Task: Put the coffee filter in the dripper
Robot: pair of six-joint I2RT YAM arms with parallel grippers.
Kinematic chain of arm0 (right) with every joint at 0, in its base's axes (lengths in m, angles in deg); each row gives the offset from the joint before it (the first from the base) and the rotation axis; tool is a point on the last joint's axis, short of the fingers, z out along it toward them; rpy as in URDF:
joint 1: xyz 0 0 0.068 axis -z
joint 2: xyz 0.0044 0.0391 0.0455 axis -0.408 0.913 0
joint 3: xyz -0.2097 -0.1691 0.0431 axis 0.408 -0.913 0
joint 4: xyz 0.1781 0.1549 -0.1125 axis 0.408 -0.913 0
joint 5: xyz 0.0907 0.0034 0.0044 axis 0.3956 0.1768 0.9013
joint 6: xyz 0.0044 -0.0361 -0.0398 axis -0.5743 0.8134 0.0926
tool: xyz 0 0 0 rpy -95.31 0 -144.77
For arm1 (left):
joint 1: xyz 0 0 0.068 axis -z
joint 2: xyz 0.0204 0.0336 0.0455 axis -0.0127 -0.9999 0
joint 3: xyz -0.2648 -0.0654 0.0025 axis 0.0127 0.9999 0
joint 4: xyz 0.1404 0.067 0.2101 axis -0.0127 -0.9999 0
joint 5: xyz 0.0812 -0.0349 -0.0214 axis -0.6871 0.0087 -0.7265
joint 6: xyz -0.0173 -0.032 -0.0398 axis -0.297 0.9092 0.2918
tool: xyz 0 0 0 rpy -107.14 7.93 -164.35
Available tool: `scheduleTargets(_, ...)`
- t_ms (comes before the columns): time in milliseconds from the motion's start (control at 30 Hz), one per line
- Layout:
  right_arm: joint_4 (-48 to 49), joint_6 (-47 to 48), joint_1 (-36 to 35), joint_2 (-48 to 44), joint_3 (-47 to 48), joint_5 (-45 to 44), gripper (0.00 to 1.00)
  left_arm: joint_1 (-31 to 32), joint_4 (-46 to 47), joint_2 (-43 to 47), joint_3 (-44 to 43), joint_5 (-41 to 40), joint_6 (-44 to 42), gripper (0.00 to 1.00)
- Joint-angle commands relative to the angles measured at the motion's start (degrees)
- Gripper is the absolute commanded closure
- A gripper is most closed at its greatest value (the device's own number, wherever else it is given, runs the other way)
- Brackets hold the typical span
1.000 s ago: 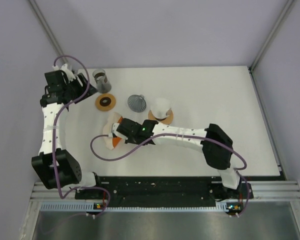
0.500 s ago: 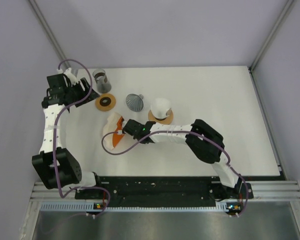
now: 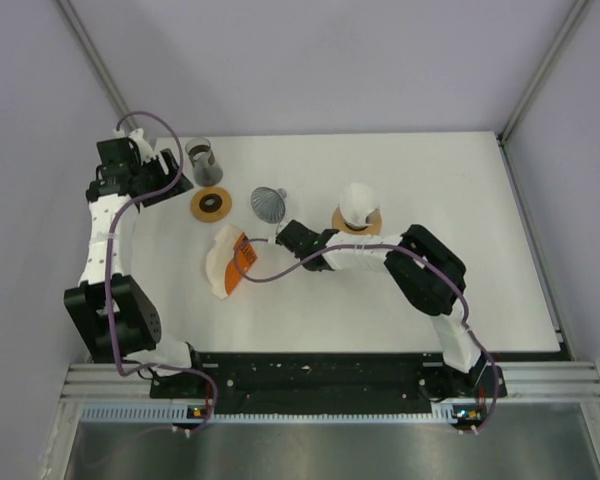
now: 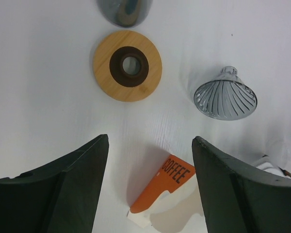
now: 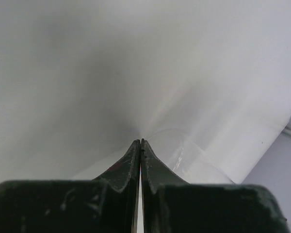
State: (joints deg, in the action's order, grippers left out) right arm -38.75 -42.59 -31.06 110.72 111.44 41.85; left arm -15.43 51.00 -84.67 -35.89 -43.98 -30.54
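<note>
The dripper (image 3: 269,205) is lying on its side, apart from the wooden ring and the glass vessel, so next my left gripper moves the glass vessel (image 3: 206,164) to the open middle first.
A clear ribbed glass dripper (image 3: 272,203) lies on the white table, also in the left wrist view (image 4: 225,94). A pack of white coffee filters with an orange "COFFEE" label (image 3: 228,262) lies left of centre, below my open left gripper's view (image 4: 172,194). My right gripper (image 3: 278,238) sits between the pack and the dripper. Its fingers are pressed together (image 5: 140,141). My left gripper (image 3: 175,182) hovers open and empty at the far left (image 4: 150,141).
A wooden ring with a dark centre (image 3: 211,204) lies left of the dripper. A small glass vessel (image 3: 204,160) stands behind it. A white cone on a wooden base (image 3: 358,205) stands just behind my right forearm. Walls enclose the table at back and sides.
My right gripper has pulled back to the right, off the filter pack, toward the glass dripper. The white cone with its wooden base now stands farther right and back. The left arm barely moved.
</note>
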Motion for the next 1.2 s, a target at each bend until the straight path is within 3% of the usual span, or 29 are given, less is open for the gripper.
scheduleTargets(0, 4.1, -1.4, 6.3, -4.5, -2.5, -2.2, 1.00, 1.5, 2.9, -5.0, -6.3, -5.1, -0.7, 0.25)
scheduleTargets(267, 5.6, -2.0, 10.2, -6.4, -4.8, -2.2, 1.00, 5.6, 0.5, -21.6, -24.6, -16.0, -0.6, 0.26)
scheduleTargets(567, 5.0, -4.0, 5.3, -13.8, -5.0, 0.3, 1.00, 6.7, -1.0, -40.0, -46.5, -25.0, 2.9, 0.27)
scheduleTargets(767, 0.8, -7.1, 2.7, -17.4, -3.0, 2.2, 1.00, 6.9, 0.4, -45.9, -50.9, -25.2, 3.2, 0.35)
scheduleTargets(833, -0.2, -8.5, 2.2, -19.0, -3.1, 3.4, 0.92, 7.0, 0.6, -47.3, -51.4, -25.1, 2.7, 0.37)
scheduleTargets(933, -1.2, -10.7, 1.9, -22.0, -3.3, 5.0, 0.70, 7.0, 1.4, -48.3, -51.1, -24.3, 2.4, 0.39)
scheduleTargets(1033, -1.5, -12.5, 1.8, -24.9, -3.7, 7.6, 0.61, 7.0, 2.3, -48.9, -50.7, -23.6, 2.2, 0.45)
scheduleTargets(1100, -1.5, -13.6, 1.9, -26.9, -3.9, 8.7, 0.59, 7.0, 2.4, -49.3, -50.7, -22.7, 2.1, 0.56)
scheduleTargets(1167, -1.6, -14.3, 1.9, -28.4, -4.2, 9.4, 0.59, 7.0, 2.4, -49.3, -50.4, -22.4, 2.2, 0.75)
